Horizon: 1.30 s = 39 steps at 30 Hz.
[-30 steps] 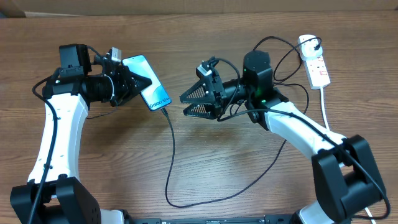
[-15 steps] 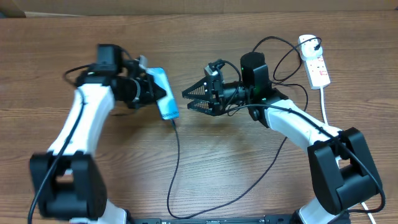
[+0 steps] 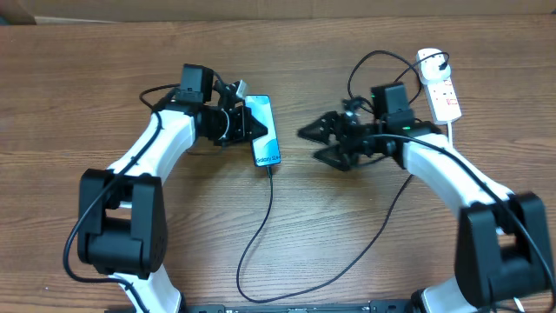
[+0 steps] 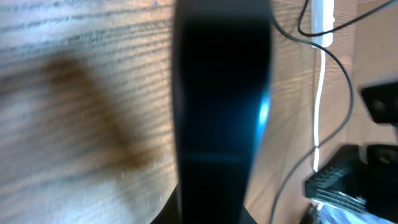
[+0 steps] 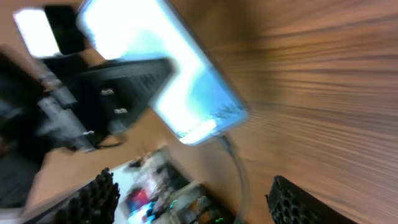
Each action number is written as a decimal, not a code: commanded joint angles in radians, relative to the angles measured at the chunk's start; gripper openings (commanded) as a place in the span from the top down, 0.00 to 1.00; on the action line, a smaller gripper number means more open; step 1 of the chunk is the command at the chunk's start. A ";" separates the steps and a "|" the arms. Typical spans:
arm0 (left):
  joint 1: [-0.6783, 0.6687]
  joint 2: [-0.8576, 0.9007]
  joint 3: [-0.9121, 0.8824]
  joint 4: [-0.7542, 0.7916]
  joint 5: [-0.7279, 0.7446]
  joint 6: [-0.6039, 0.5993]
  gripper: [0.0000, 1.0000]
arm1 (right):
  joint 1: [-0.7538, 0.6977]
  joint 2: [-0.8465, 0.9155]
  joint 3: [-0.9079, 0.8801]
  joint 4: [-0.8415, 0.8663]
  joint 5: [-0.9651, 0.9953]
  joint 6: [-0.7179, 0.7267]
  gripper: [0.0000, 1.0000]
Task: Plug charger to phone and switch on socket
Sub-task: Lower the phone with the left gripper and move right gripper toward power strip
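I should now lower the phone to the clear table (image 3: pixel 289 120) with my left gripper and let go of it there, as the black charger cable is in the phone's lower end (image 3: pixel 268 164).
The phone (image 3: pixel 264 135), its light screen up, is held by my left gripper (image 3: pixel 248 129), which is shut on its left edge. The black charger cable (image 3: pixel 261 217) meets the phone's lower end (image 3: pixel 270 169), loops down the table and runs back toward the white socket (image 3: pixel 440 89) at the far right. My right gripper (image 3: pixel 318 143) is open and empty, to the right of the phone. The left wrist view shows the phone as a dark blurred slab (image 4: pixel 221 112). The right wrist view shows the bright phone (image 5: pixel 168 74) and cable (image 5: pixel 239 168) beyond my open right fingers (image 5: pixel 199 202).
The socket's thick white cord (image 3: pixel 455 148) runs down the right side and also shows in the left wrist view (image 4: pixel 320 93). Loose black cable loops (image 3: pixel 373 65) lie near the socket. A cardboard edge (image 3: pixel 261 7) runs along the back of the wooden table (image 3: pixel 57 227).
My left arm has carried the phone to the right and turned it nearly lengthwise. My right gripper has drawn back to the right, away from the phone, still open.
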 commanded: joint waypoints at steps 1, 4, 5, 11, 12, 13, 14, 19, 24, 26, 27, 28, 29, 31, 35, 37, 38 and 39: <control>-0.027 0.031 0.008 0.066 -0.029 -0.110 0.96 | -0.007 -0.097 0.048 -0.110 0.261 -0.140 0.22; -0.037 0.062 0.008 0.171 -0.017 -0.223 0.96 | -0.007 -0.138 0.051 -0.211 0.330 -0.158 0.22; -0.040 0.073 0.008 0.200 -0.017 -0.250 0.96 | -0.007 -0.147 0.051 -0.239 0.344 -0.158 0.21; -0.061 0.128 0.008 0.344 -0.017 -0.373 0.95 | -0.007 -0.157 0.050 -0.312 0.352 -0.166 0.17; -0.065 0.138 0.008 0.361 -0.017 -0.389 0.96 | -0.006 -0.157 0.050 -0.315 0.352 -0.166 0.18; -0.069 0.141 0.008 0.376 -0.014 -0.396 0.95 | -0.006 -0.157 0.050 -0.317 0.352 -0.166 0.17; -0.072 0.148 0.008 0.390 -0.013 -0.402 0.95 | -0.006 -0.157 0.050 -0.318 0.352 -0.166 0.17; -0.092 0.159 0.008 0.408 -0.045 -0.400 0.92 | -0.006 -0.157 0.050 -0.325 0.332 -0.166 0.17; -0.107 0.167 0.008 0.410 -0.063 -0.398 0.90 | -0.006 -0.157 0.050 -0.324 0.322 -0.166 0.17; -0.109 0.173 0.008 0.410 -0.063 -0.397 0.90 | -0.006 -0.157 0.050 -0.325 0.322 -0.166 0.16; -0.109 0.175 0.008 0.409 -0.068 -0.397 0.89 | -0.006 -0.157 0.050 -0.325 0.322 -0.166 0.16; -0.109 0.180 0.008 0.403 -0.080 -0.397 0.89 | -0.006 -0.157 0.050 -0.327 0.322 -0.166 0.16; -0.109 0.187 0.008 0.402 -0.085 -0.397 0.89 | -0.006 -0.157 0.050 -0.328 0.322 -0.166 0.16; -0.108 0.201 0.008 0.402 -0.084 -0.398 0.89 | -0.006 -0.157 0.050 -0.332 0.323 -0.166 0.16; -0.108 0.219 0.008 0.399 -0.077 -0.398 0.87 | -0.006 -0.157 0.050 -0.332 0.323 -0.166 0.16; -0.108 0.221 0.008 0.399 -0.078 -0.397 0.85 | -0.006 -0.157 0.050 -0.331 0.325 -0.166 0.16; -0.108 0.221 0.008 0.399 -0.078 -0.397 0.85 | -0.006 -0.157 0.050 -0.332 0.327 -0.166 0.16; -0.106 0.221 0.008 0.400 -0.078 -0.397 0.86 | -0.006 -0.157 0.050 -0.332 0.327 -0.166 0.16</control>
